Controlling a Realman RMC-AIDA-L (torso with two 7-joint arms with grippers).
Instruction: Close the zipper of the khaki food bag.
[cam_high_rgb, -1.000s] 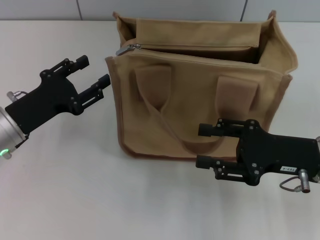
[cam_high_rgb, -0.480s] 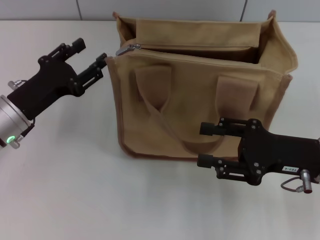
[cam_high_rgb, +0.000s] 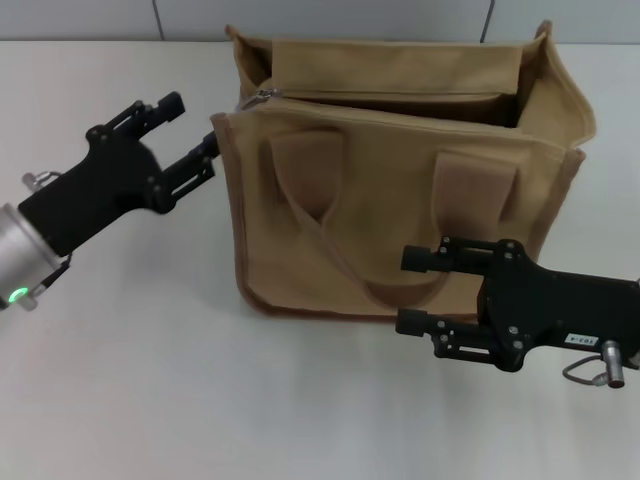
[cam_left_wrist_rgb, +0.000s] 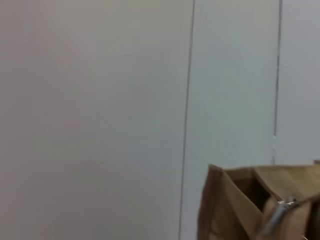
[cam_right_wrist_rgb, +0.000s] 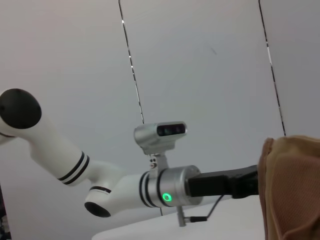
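The lower finger of my left gripper is pushing against the bag's upper corner (cam_high_rgb: 224, 127). I should move back, come in higher and grip the zipper's end (cam_high_rgb: 247, 103) next to the pull tab.
The khaki food bag (cam_high_rgb: 400, 200) stands upright on the white table (cam_high_rgb: 150, 380), its top open. The zipper (cam_high_rgb: 390, 98) runs along the top panel, and its silver pull tab (cam_high_rgb: 262, 95) sits at the bag's left end. My left gripper (cam_high_rgb: 195, 135) is open at the bag's upper left corner, its lower finger touching the corner, just below and left of the pull tab. The left wrist view shows the bag's corner (cam_left_wrist_rgb: 235, 200) and the pull tab (cam_left_wrist_rgb: 280, 212). My right gripper (cam_high_rgb: 412, 290) is open in front of the bag's lower right face.
A looped handle (cam_high_rgb: 390, 270) hangs down the bag's front face. The right wrist view shows the bag's edge (cam_right_wrist_rgb: 295, 190) and my left arm (cam_right_wrist_rgb: 165, 190). Bare tabletop lies in front of the bag and to its left.
My left gripper moved up and slightly left, then settled slightly lower and to the right against the bag's upper left corner. The right gripper stayed nearly still.
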